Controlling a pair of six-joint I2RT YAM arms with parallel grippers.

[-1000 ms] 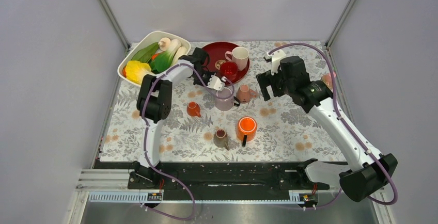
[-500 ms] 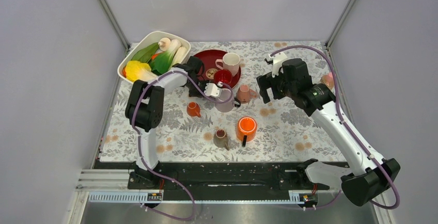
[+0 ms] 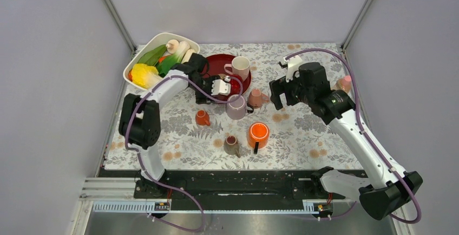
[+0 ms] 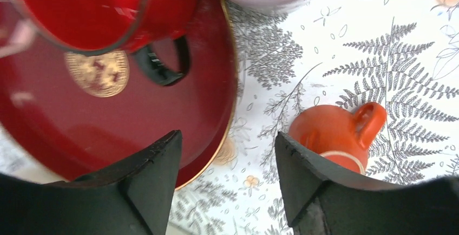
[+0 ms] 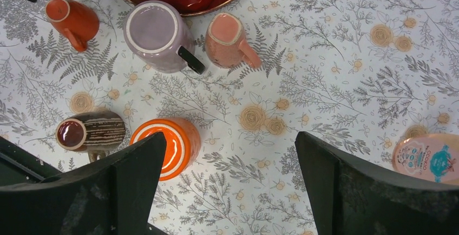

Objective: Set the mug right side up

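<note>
I should expect an empty opening hidden underneath when I turn the mug over, because a pale ring (image 4: 349, 157) goes around the edge of the small orange mug's upper side (image 3: 202, 118).
A lilac mug (image 3: 236, 106) with a black handle stands on the flowered cloth just in front of the red plate (image 3: 212, 64). In the right wrist view (image 5: 154, 36) its upward face is flat lilac with a pale ring and looks like its base. My left gripper (image 3: 219, 87) is open and empty, left of the mug and apart from it. Its fingers straddle the plate's edge (image 4: 227, 136). My right gripper (image 3: 279, 91) is open wide and empty, high above the cloth (image 5: 230, 137).
On the plate stand a red mug (image 4: 103, 7) and a white mug (image 3: 240, 66). A small orange mug (image 4: 338, 135), a pink mug (image 5: 227, 37), a large orange mug (image 5: 168, 145) and a brown striped mug (image 5: 92, 132) lie around. A white bowl (image 3: 138, 56) of vegetables is back left.
My left gripper has drawn back from the lilac mug toward the left. The red plate with its mugs has shifted a little left. The right arm has barely moved.
</note>
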